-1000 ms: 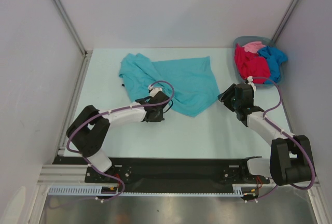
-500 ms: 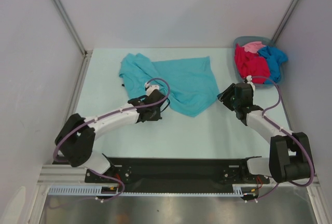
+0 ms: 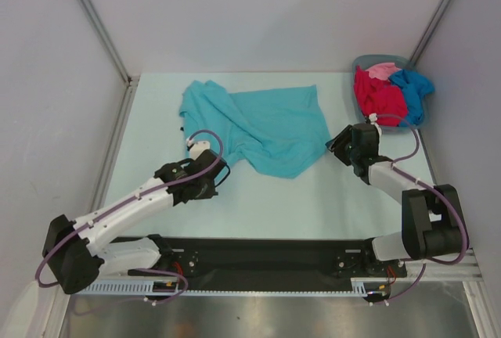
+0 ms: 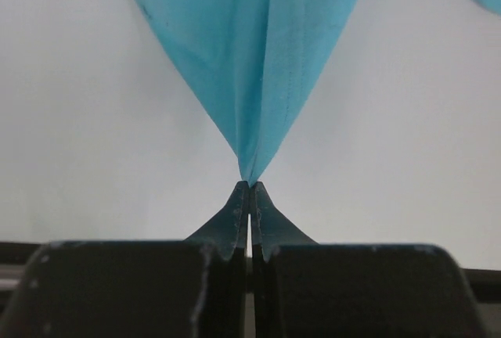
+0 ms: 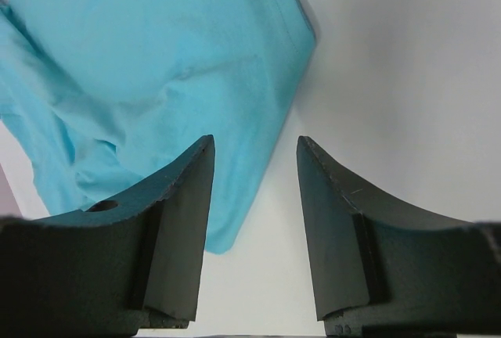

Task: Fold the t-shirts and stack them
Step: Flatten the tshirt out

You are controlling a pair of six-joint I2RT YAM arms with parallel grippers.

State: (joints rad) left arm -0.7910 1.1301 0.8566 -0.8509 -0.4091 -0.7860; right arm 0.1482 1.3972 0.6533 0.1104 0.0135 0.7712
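Observation:
The teal t-shirt spreads out from its pinched point and the near table is clear, so the robot's left gripper should go on pulling until the folds are straight, and then let go.
The teal t-shirt lies crumpled and partly spread in the middle of the table. My left gripper is shut on a pinched point of its near-left edge. In the left wrist view the cloth fans out from the closed gripper. My right gripper is open and empty, low at the shirt's right edge. The right wrist view shows the gripper with the shirt's edge by the left finger and bare table between the fingers. The red, pink and blue t-shirts lie bunched in the basket.
The grey-blue plastic basket stands at the far right corner of the table. White walls with metal rails enclose the table on the left, back and right. The black arm mount runs along the near edge.
My left arm has drawn back and its gripper has moved left and nearer, dragging the held shirt edge with it. My right gripper has edged left toward the shirt's right edge.

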